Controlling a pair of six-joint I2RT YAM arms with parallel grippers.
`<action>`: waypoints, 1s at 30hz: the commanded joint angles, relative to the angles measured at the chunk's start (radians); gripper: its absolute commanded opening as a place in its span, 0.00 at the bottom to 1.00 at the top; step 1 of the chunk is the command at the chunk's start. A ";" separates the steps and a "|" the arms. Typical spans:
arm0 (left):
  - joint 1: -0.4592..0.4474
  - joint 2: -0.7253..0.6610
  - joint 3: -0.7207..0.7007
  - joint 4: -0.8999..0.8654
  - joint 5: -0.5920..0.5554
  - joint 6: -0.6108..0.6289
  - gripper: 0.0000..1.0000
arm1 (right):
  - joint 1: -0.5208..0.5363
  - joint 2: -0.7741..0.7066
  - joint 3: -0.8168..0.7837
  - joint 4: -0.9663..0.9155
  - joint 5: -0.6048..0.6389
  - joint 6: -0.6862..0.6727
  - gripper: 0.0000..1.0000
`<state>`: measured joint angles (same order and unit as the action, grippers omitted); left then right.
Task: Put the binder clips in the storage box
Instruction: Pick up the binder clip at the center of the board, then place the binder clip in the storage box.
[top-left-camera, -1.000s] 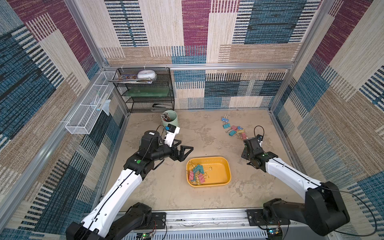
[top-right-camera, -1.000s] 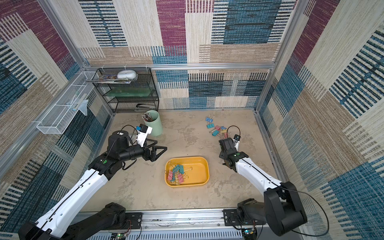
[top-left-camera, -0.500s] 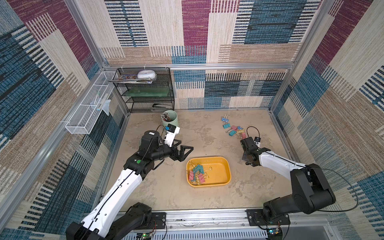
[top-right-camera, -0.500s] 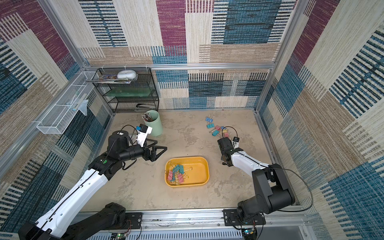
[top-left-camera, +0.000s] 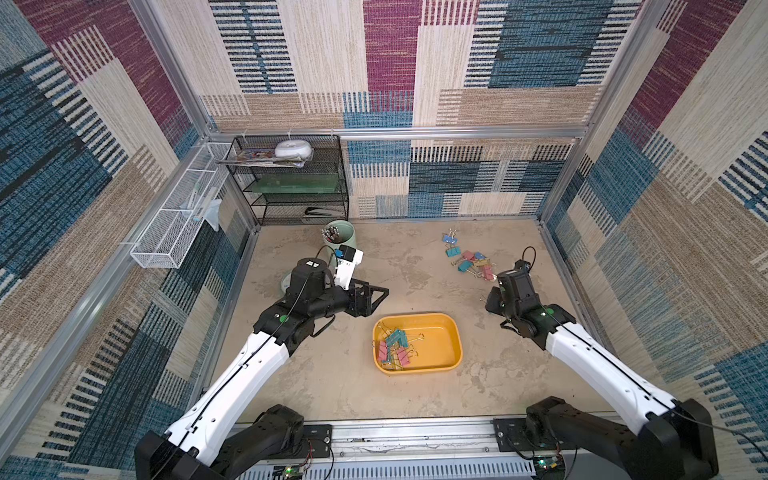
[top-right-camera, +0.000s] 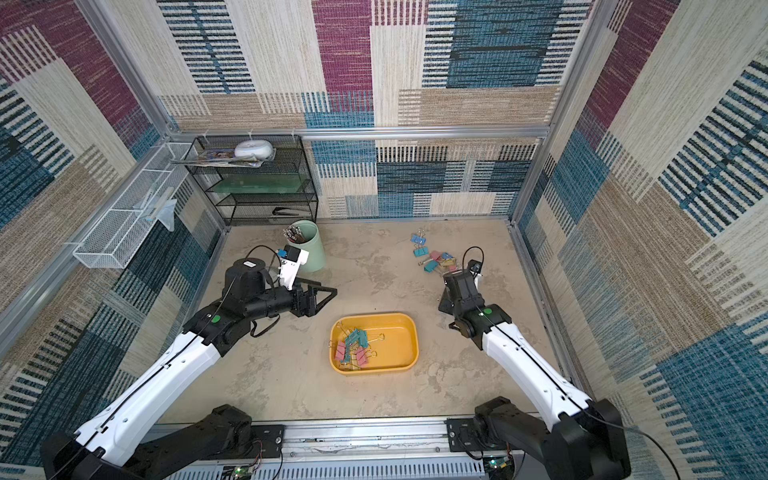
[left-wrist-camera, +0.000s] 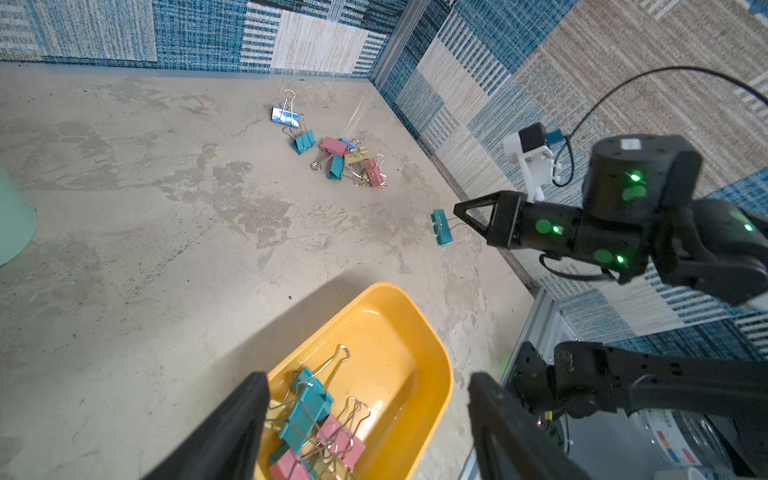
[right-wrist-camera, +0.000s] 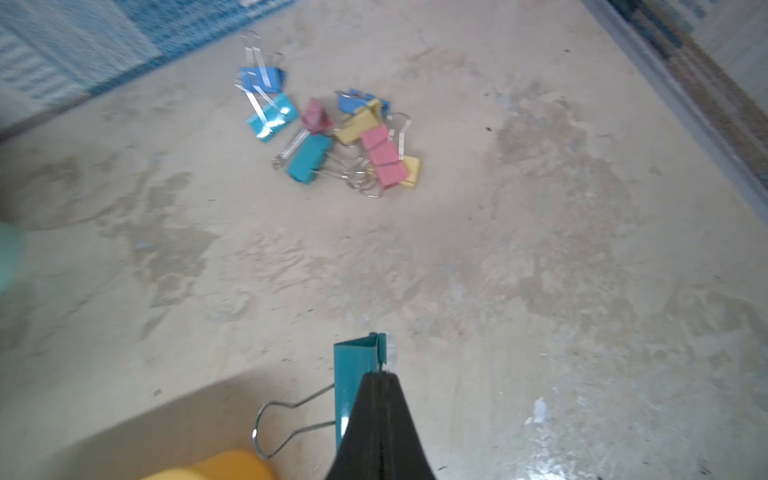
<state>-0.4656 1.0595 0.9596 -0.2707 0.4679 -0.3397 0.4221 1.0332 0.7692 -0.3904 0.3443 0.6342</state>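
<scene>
The robot's right gripper has the teal clip (left-wrist-camera: 441, 227) hanging from it, short of the storage box, so the left gripper should grab the clip's loose handle (right-wrist-camera: 286, 419) and lower the clip into the box.
The yellow storage box (top-left-camera: 417, 368) (top-right-camera: 374, 370) (left-wrist-camera: 440, 361) sits mid-floor, and several binder clips (top-left-camera: 395, 347) (top-right-camera: 353, 349) (left-wrist-camera: 316, 415) lie in its left end. More binder clips (top-left-camera: 471, 262) (top-right-camera: 436, 259) (left-wrist-camera: 345, 158) (right-wrist-camera: 345, 133) lie in a loose pile at the back right. My right gripper (left-wrist-camera: 457, 210) (right-wrist-camera: 380, 374) is shut on a teal clip (left-wrist-camera: 441, 227) (right-wrist-camera: 353, 374), between the pile and the box. My left gripper (top-left-camera: 380, 293) (top-right-camera: 328, 293) (left-wrist-camera: 365, 376) hangs open and empty above the box's left side.
A mint-green pen cup (top-left-camera: 340, 235) (top-right-camera: 307, 245) stands at the back left, behind my left wrist. A black mesh shelf (top-left-camera: 291, 183) fills the back-left corner. A white wire basket (top-left-camera: 178, 224) hangs on the left wall. Patterned walls close in the floor.
My right arm has shifted its elbow while its wrist stayed between the pile and the box, and its jaws have closed. My left arm has kept its place.
</scene>
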 joint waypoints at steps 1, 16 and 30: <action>-0.101 0.027 0.045 0.016 -0.201 -0.123 0.56 | 0.087 -0.072 0.002 0.038 -0.113 0.067 0.00; -0.405 0.478 0.497 -0.369 -0.312 -0.057 0.29 | 0.423 0.030 0.086 0.109 -0.029 0.149 0.00; -0.445 0.559 0.523 -0.440 -0.440 -0.084 0.03 | 0.431 0.016 0.082 0.136 -0.045 0.150 0.00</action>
<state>-0.9108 1.6249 1.4799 -0.6960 0.0879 -0.4099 0.8509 1.0554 0.8570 -0.2741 0.2981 0.7792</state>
